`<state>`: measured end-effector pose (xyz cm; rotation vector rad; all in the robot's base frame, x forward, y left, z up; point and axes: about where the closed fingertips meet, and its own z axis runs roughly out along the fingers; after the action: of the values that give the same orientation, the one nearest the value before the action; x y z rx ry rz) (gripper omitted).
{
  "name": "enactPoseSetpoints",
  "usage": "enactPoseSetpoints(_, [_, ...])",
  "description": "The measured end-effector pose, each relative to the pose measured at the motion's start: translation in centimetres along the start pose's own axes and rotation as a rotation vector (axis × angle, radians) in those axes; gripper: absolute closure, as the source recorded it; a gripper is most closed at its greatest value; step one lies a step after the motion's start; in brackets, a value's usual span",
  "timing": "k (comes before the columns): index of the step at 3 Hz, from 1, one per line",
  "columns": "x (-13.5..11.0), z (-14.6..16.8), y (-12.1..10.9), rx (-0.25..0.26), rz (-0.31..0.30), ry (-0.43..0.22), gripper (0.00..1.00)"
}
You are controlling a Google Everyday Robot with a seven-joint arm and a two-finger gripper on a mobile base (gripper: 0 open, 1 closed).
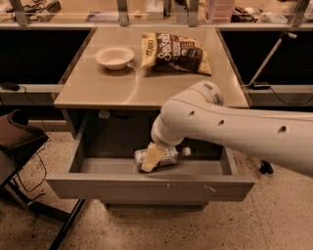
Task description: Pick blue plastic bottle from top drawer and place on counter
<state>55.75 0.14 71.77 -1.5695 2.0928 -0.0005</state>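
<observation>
The blue plastic bottle lies under the robot's gripper and clear of the drawer's front side (186, 186), so the gripper should keep moving down until its fingers are on both sides of the bottle's body, then close.
The clear plastic bottle (170, 157) lies on its side in the open top drawer (146, 188), with its white cap pointing right. My gripper (149, 163) reaches down into the drawer at the bottle, and a cream-coloured part of it covers the bottle's middle, with the left end in view. The white arm (230, 128) comes in from the right and hides the drawer's back right part. The beige counter (117, 90) is above the drawer.
A white bowl (114, 57) and a dark brown-and-yellow chip bag (173, 52) lie at the back of the counter. A cluttered shelf with metal posts (122, 10) runs behind. A dark chair (17, 139) stands at the left, with cables on the floor.
</observation>
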Motion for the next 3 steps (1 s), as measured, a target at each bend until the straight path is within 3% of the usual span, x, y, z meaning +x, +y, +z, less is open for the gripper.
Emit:
enactPoseSetpoints(2, [4.5,5.5,-0.6,0.027,0.141,-0.004,0.00])
enactPoseSetpoints(3, [6.0,12.8,-4.0,-0.008,0.329,-0.022,0.00])
